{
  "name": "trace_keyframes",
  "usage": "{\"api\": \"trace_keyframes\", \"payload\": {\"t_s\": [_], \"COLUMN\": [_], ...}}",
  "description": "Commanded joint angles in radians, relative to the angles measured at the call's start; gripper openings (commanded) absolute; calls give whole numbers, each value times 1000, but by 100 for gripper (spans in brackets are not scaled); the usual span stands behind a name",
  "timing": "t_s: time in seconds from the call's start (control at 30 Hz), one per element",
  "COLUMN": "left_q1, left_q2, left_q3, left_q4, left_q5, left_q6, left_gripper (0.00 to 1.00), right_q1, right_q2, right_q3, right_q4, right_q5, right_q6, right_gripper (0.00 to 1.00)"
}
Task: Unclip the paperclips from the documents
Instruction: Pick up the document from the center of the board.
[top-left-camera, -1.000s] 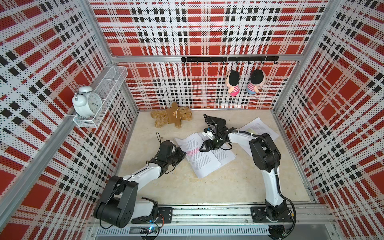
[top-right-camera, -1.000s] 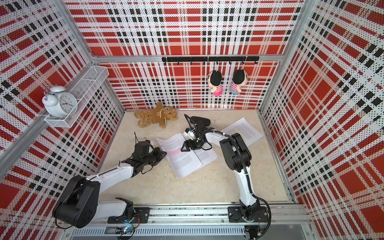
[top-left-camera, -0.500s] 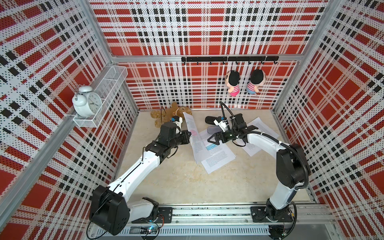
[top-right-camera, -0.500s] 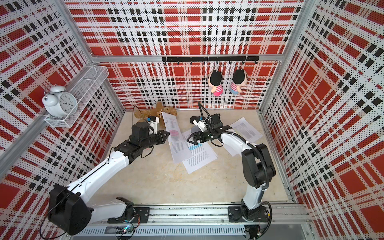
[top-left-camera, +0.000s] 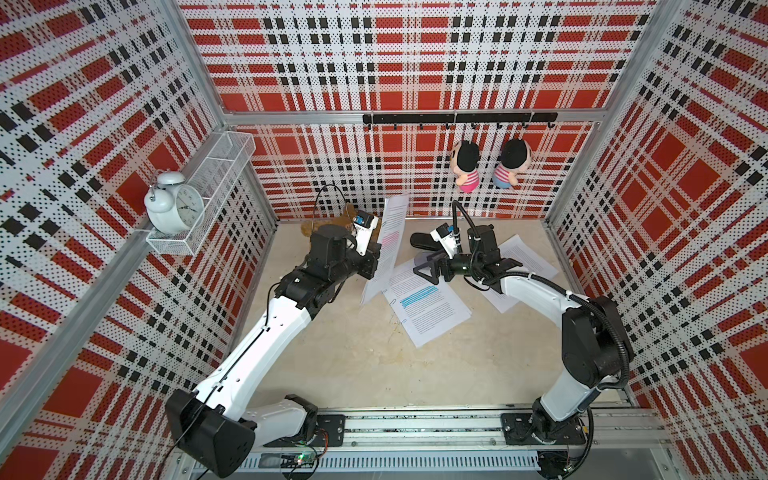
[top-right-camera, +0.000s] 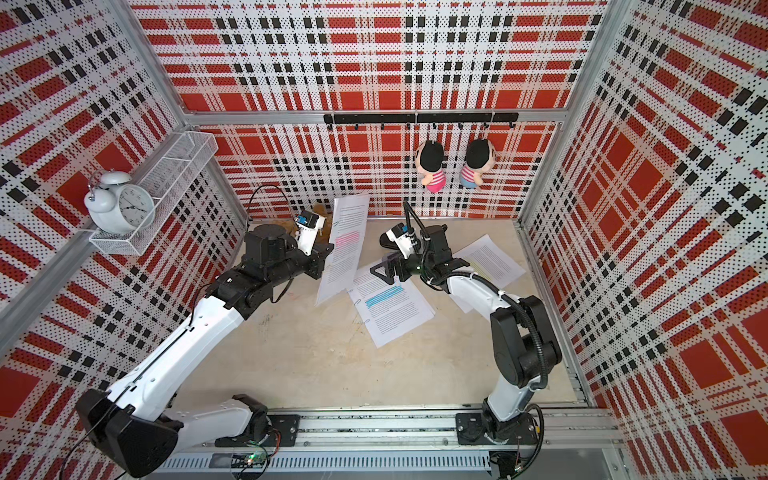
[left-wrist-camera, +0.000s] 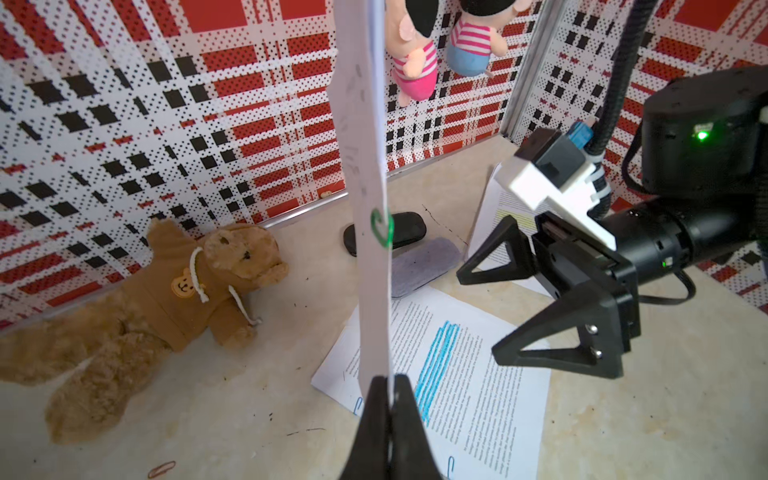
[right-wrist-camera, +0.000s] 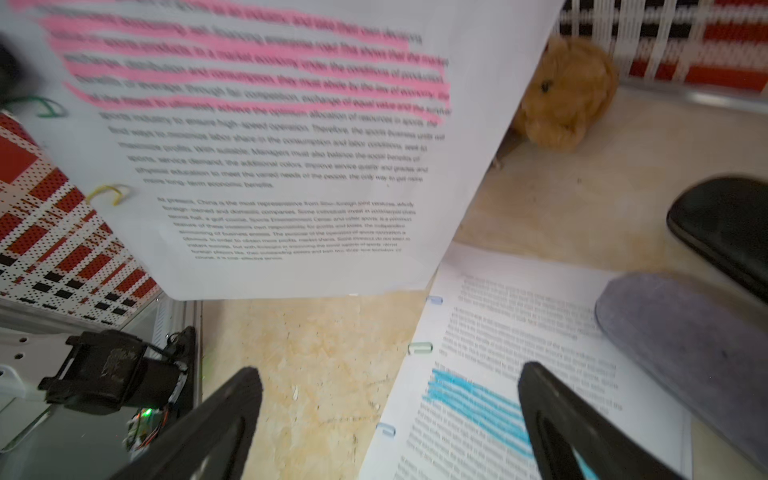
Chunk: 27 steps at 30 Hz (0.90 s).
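Observation:
My left gripper is holding the pink-highlighted document alone for now, and the document stays upright with a slight bend, as the document's loose edge stands straight.
My left gripper is shut on the left edge of the pink-highlighted document, which it holds upright above the table. A green paperclip and a yellow paperclip sit on the edge of this document. My right gripper stands wide open and empty just right of the sheet, above the blue-highlighted document. That one lies flat with pale clips along its edge. A yellow-highlighted document lies under the right arm.
A brown teddy bear lies by the back wall. A black glasses case and a grey one lie behind the held sheet. A loose coppery clip lies on the table. Two dolls hang on the back wall.
The left arm has raised the pink-highlighted document from flat on the table to upright. The right gripper has opened wide and drawn back to the right of the sheet.

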Motion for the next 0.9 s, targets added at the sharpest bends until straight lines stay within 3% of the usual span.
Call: {"api": "trace_keyframes", "payload": {"t_s": [0.0, 0.07, 0.17, 0.3, 0.53, 0.67, 0.87], "left_q1": [12, 33, 46, 61, 131, 137, 136], "left_q2": [-35, -34, -22, -21, 2, 26, 60], "left_q3": [31, 44, 66, 65, 57, 60, 48], "left_q4": [62, 94, 120, 202, 324, 346, 373], "left_q5": [91, 161, 249, 402, 612, 672, 721], "left_q6": [107, 93, 74, 35, -54, -68, -78], "left_gripper": [0, 0, 0, 0, 0, 0, 0], "right_q1": [-10, -28, -66, -101, -188, -197, -190], "right_q2": [-75, -74, -22, 33, 195, 245, 259], "right_q3": [-159, -187, -135, -112, -3, 99, 133], "right_q4": [453, 552, 594, 801, 1319, 1342, 1402], "right_q5": [-58, -45, -121, -214, -327, -364, -370], "right_q6": [13, 47, 110, 181, 621, 692, 776], "right_gripper": [100, 100, 100, 100, 100, 100, 100]}}
